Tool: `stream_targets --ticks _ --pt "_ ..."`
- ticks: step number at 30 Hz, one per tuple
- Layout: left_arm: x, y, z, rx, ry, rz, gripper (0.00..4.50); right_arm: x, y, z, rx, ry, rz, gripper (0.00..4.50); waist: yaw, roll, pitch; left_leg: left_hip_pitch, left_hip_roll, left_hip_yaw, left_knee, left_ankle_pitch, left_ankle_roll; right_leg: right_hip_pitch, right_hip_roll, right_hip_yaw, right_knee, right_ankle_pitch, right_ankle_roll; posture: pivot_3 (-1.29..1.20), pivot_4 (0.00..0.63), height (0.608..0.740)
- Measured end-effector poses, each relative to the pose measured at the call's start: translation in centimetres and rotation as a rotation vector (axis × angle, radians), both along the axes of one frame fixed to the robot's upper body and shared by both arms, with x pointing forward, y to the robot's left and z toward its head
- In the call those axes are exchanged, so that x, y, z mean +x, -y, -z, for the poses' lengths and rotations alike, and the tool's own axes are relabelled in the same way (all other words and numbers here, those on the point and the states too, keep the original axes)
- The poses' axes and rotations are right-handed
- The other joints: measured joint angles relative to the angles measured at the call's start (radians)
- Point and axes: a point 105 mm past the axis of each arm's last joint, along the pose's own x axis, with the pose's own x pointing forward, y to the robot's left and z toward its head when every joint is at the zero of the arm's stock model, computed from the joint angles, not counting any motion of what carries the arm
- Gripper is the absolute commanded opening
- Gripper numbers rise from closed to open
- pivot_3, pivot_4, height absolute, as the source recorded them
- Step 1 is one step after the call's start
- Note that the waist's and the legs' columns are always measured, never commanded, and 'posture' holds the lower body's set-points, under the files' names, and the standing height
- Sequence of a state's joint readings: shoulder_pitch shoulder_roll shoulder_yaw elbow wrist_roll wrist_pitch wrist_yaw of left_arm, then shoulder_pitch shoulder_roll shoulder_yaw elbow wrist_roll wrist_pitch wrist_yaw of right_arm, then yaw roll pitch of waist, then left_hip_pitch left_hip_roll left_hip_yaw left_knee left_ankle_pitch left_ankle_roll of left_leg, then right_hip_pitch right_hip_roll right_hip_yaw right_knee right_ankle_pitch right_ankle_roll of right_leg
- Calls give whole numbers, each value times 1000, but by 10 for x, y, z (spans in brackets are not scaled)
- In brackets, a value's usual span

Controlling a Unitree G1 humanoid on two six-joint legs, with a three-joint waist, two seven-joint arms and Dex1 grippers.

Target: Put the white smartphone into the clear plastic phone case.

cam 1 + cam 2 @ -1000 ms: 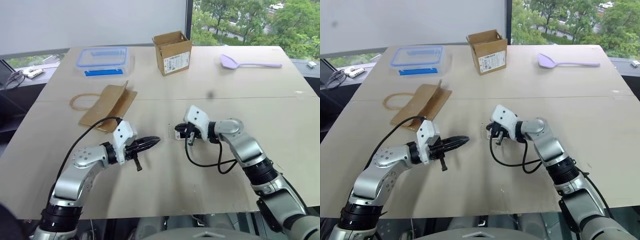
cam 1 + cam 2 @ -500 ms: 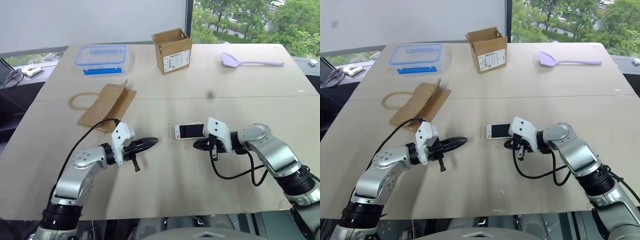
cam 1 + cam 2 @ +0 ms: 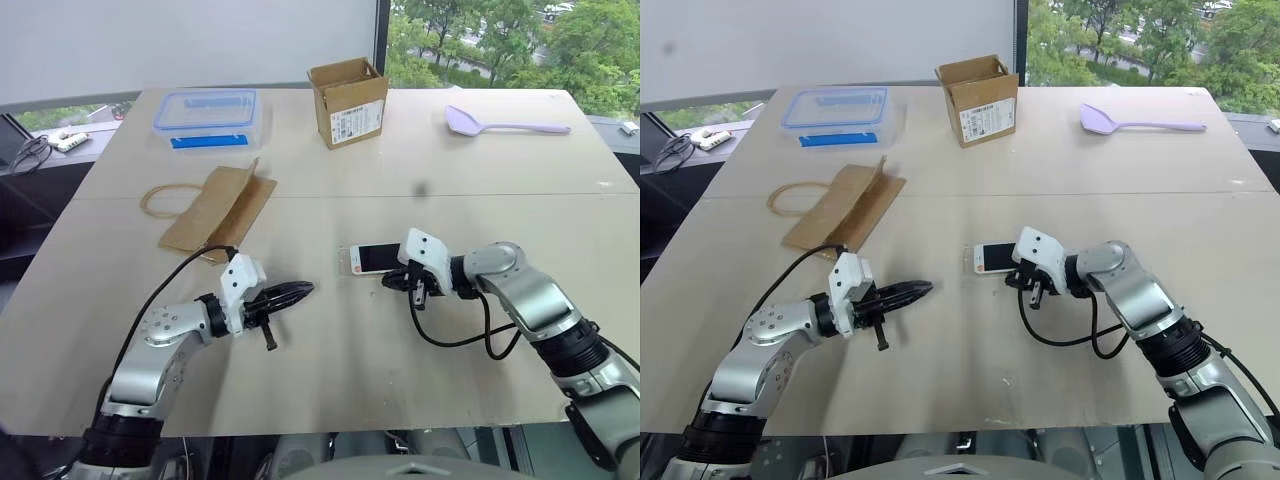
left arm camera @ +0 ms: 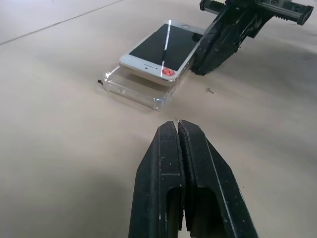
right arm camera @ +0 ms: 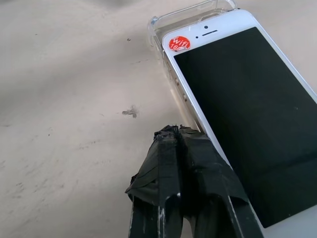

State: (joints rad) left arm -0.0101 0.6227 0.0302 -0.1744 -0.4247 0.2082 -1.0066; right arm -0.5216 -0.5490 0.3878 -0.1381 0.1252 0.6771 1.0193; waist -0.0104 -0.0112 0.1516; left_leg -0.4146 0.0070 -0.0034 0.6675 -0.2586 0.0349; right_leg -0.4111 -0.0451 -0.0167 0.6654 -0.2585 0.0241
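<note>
The clear case juts out beyond the smartphone's end with the red sticker, so the robot's right gripper should come off the long edge and push the smartphone's opposite end toward the sticker.
The white smartphone lies screen up near the table's middle, resting on top of the clear plastic phone case; the case's end juts out past the phone's end that bears a red sticker. It sits tilted on the case rather than flush. My right gripper is shut, its tips pressed against the phone's long near edge. To the phone's left, my left gripper is also shut and holds nothing, pointing at the phone from a short distance.
At the back stand a blue-rimmed clear container and an open cardboard box. A lilac spoon lies at the back right. A brown paper bag lies flat behind my left arm.
My right gripper, which was over the phone, has drawn off to the right and down, uncovering it, and now rests against its near edge. The left gripper has hardly moved.
</note>
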Motion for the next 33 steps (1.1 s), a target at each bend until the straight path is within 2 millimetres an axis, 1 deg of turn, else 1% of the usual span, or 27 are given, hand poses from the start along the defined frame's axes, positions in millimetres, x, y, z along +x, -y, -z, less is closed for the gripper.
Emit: stream_targets --ticks 2,4,5,7,9,10,12,13,17,21,27,29,32,33 --pt "0 0 0 0 -1 -2 52 -7 -4 -4 25 -28 -33 0 0 0 0 0 0 0 0 0 0 0 0 0 0 0 0 0 150 740" --pt "0 0 0 0 0 -7 52 -14 -13 -13 75 -53 -71 0 -2 0 0 0 0 0 0 0 0 0 0 0 0 0 0 0 150 740" --pt "1 0 0 0 1 -8 52 -14 -17 -17 91 -51 -81 0 -4 0 0 0 0 0 0 0 0 0 0 0 0 0 0 0 150 740" --pt "1 0 -1 -1 3 -7 52 -8 -26 -32 134 -13 -75 0 -5 0 0 0 0 0 0 0 0 0 0 0 1 0 0 0 150 740" --pt "2 1 -1 -2 5 -9 52 7 -33 -45 162 58 -32 0 -3 0 0 1 0 0 1 0 0 0 0 0 3 0 0 0 150 740" --pt "2 1 -2 -3 8 -10 52 12 -34 -47 160 81 -12 0 -2 0 0 1 0 0 1 0 0 0 0 0 3 0 0 0 150 740" --pt "3 2 -3 -3 8 -14 52 19 -34 -43 144 96 19 0 3 0 0 1 0 0 1 0 0 0 0 0 3 0 0 0 150 740" --pt "3 2 -3 -2 4 -18 52 21 -33 -36 123 94 25 0 4 0 0 0 -1 0 1 0 0 0 0 0 3 0 0 0 150 740" --pt "3 4 -5 -1 4 -21 52 22 -36 -19 57 92 12 0 -1 0 0 0 -1 0 1 0 0 0 0 0 3 0 0 0 150 740" --pt "2 6 -8 -2 14 -16 52 22 -38 -15 -6 152 -32 0 -3 0 0 1 -1 0 1 0 0 0 0 0 4 0 0 0 150 740" --pt "-1 6 -6 -5 -4 -21 52 21 -39 -9 -90 233 -91 0 -2 0 0 4 -1 0 2 0 0 2 0 0 8 0 0 0 150 740" --pt "-2 7 -6 -5 -5 -19 52 22 -40 -8 -111 258 -105 0 -2 0 0 8 -1 0 2 0 0 5 0 0 7 0 0 0 150 740" --pt "-3 8 -8 -4 0 -18 52 23 -41 -5 -133 274 -114 0 -2 0 0 19 -1 0 0 0 0 15 0 0 6 -1 -1 0 150 740" --pt "-3 8 -8 -4 0 -18 52 24 -41 -5 -138 280 -117 0 -2 0 0 20 -1 0 0 0 0 15 0 0 6 -2 -3 0 150 740"
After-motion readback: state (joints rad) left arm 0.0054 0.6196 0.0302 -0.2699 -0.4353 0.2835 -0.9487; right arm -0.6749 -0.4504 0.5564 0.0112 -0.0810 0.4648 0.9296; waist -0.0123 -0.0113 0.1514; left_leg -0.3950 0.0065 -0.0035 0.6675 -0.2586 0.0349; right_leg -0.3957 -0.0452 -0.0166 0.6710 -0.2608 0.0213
